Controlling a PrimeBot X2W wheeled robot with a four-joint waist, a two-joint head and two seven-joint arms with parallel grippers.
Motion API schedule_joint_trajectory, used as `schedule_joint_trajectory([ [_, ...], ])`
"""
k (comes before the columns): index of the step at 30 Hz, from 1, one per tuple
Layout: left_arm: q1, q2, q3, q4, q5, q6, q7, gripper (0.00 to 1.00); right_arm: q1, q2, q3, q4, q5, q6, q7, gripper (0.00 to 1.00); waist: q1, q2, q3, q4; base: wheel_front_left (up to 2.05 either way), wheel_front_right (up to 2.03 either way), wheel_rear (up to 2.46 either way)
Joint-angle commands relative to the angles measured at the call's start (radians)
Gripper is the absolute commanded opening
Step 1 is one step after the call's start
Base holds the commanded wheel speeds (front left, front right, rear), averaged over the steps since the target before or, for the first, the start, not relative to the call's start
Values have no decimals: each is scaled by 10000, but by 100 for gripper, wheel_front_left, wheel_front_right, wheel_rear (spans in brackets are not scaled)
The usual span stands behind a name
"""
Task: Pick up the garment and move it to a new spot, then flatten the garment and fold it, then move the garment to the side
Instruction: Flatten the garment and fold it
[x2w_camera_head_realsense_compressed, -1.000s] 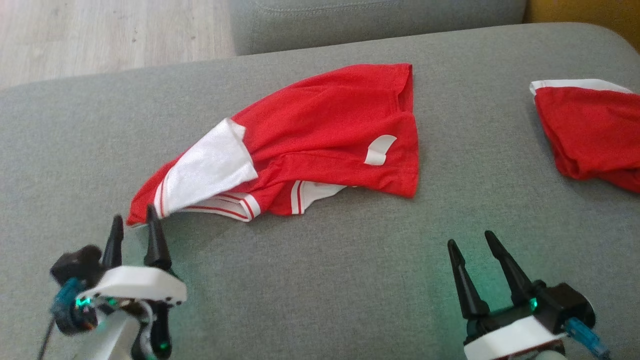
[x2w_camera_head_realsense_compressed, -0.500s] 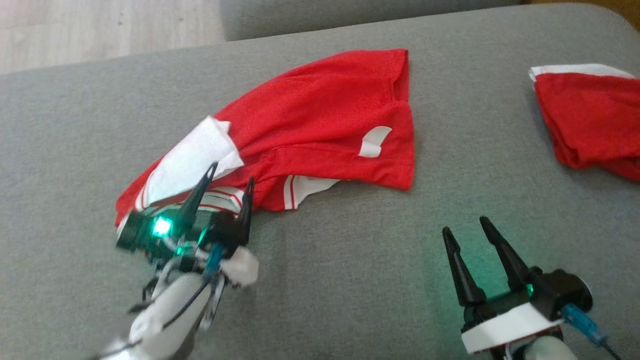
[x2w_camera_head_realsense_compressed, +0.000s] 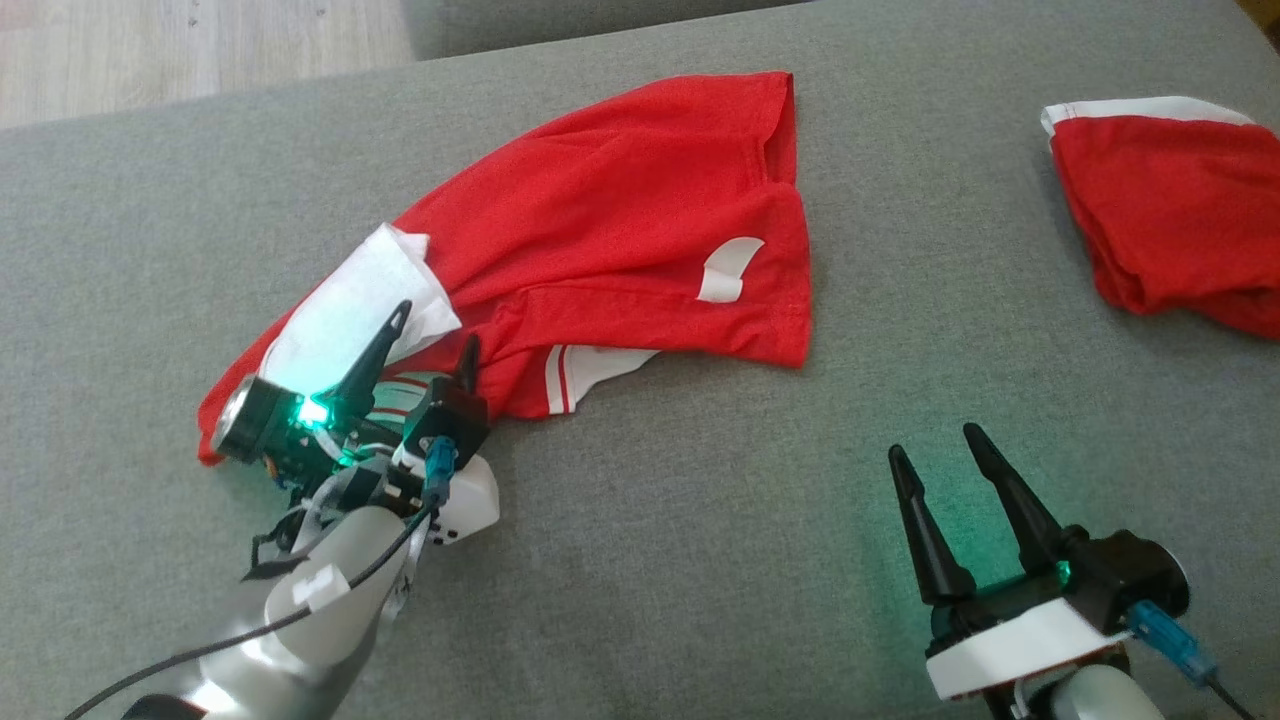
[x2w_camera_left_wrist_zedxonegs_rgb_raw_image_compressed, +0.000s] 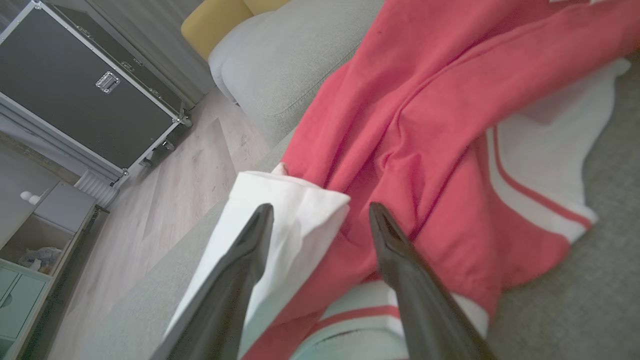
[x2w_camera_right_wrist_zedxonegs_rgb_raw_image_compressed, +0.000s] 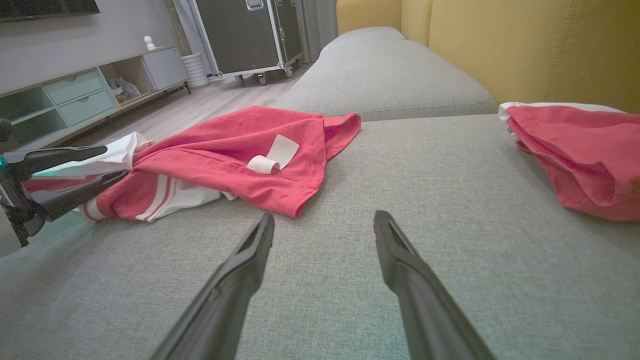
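Note:
I expect another white sleeve (x2w_camera_head_realsense_compressed: 609, 364) to come out from beneath when I spread the garment, because its striped trim (x2w_camera_head_realsense_compressed: 560, 380) peeks from under the red cloth.
The garment (x2w_camera_head_realsense_compressed: 620, 220) is a red shirt with white sleeves and striped trim, lying crumpled on the grey sofa cushion (x2w_camera_head_realsense_compressed: 700, 480). My left gripper (x2w_camera_head_realsense_compressed: 434, 325) hovers open over the near left part of the garment. In the left wrist view its fingers (x2w_camera_left_wrist_zedxonegs_rgb_raw_image_compressed: 250, 260) straddle the edge of the white sleeve (x2w_camera_left_wrist_zedxonegs_rgb_raw_image_compressed: 295, 215) and the red cloth (x2w_camera_left_wrist_zedxonegs_rgb_raw_image_compressed: 425, 125) beside it, gripping nothing. My right gripper (x2w_camera_head_realsense_compressed: 932, 440) is open over bare cushion at the lower right, well short of the garment (x2w_camera_right_wrist_zedxonegs_rgb_raw_image_compressed: 225, 145). The right wrist view has my right gripper (x2w_camera_right_wrist_zedxonegs_rgb_raw_image_compressed: 325, 216) and, at its left edge, the left gripper (x2w_camera_right_wrist_zedxonegs_rgb_raw_image_compressed: 115, 161).
A second red-and-white piece of clothing (x2w_camera_head_realsense_compressed: 1170, 220) lies at the cushion's far right, against the yellow backrest (x2w_camera_right_wrist_zedxonegs_rgb_raw_image_compressed: 525, 45). Wooden floor (x2w_camera_head_realsense_compressed: 150, 50) lies beyond the cushion's far left edge. A black flight case (x2w_camera_left_wrist_zedxonegs_rgb_raw_image_compressed: 75, 90) and a low sideboard (x2w_camera_right_wrist_zedxonegs_rgb_raw_image_compressed: 75, 95) stand across the room.
My left gripper has swung from the garment's near left corner rightward over the white sleeve, turning at the wrist and staying open. The head camera has tilted slightly. The right arm is unchanged.

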Motion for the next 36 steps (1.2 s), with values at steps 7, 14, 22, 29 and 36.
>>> schedule_joint_trajectory([
  [7, -668, 57, 207, 206, -9, 59, -499, 30, -206, -200, 189, -265, -63, -7, -38, 100, -1, 0, -52, 120, 0, 0, 0],
  [14, -746, -56, 214, 485, -175, 6, -916, 0, -148, -275, 187, -274, -84, -7, -38, 100, -1, 0, -130, 226, 0, 0, 0],
  [22, -970, 605, 589, -502, -332, 89, -1777, 0, -34, -378, 101, -191, -72, -7, -38, 100, -1, 0, -198, 800, 0, 0, 0],
  [29, -1146, 1809, 911, -2146, -216, 153, -1820, 0, -363, -523, 63, 221, 222, -7, -38, 100, -1, 0, -101, 1318, 0, 0, 0],
  [36, -1272, 2841, 1212, -3803, -31, 429, -1066, 0, -1730, -941, 275, 1711, 1260, -7, -38, 100, -1, 0, 203, 1657, 0, 0, 0],
])
